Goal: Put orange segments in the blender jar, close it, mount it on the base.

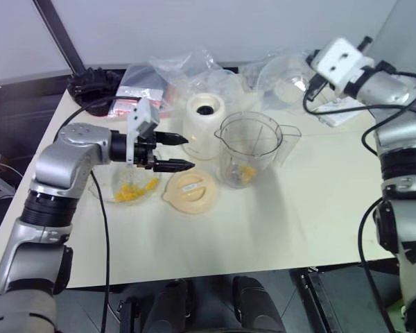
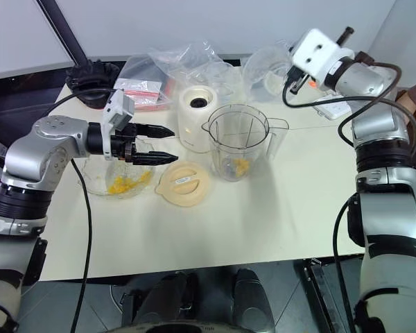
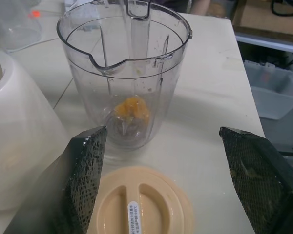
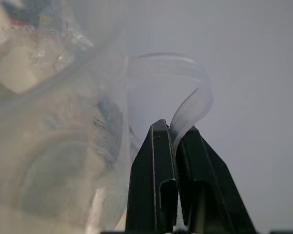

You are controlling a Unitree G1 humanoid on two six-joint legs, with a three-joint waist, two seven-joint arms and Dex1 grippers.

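Observation:
The clear container's handle (image 4: pixel 198 92) is in my right gripper and the tabletop (image 1: pixel 327 166) beside the blender jar is free, so I should keep lowering the container there until it stands.
The blender jar (image 1: pixel 248 149) stands upright and lidless at the table's middle, with a few orange segments (image 3: pixel 132 109) on its blade. More orange segments (image 1: pixel 135 191) lie in a scalloped clear bowl (image 1: pixel 100 189) to its left. My left gripper (image 1: pixel 189 152) hovers open and empty over that bowl's right rim, pointing at the jar. The cream-white base (image 1: pixel 204 125) stands just behind, left of the jar. At the back right, my right gripper (image 4: pixel 173 127) is shut on a thin clear plastic handle (image 4: pixel 193 105) of a clear container (image 1: pixel 284 76).
A flat pale-orange lid (image 1: pixel 189 191) lies in front of the base, between bowl and jar. Crumpled clear plastic bags (image 1: pixel 184 69) and a black object (image 1: pixel 90 83) crowd the table's back edge. A white block (image 1: pixel 343 114) lies at the back right.

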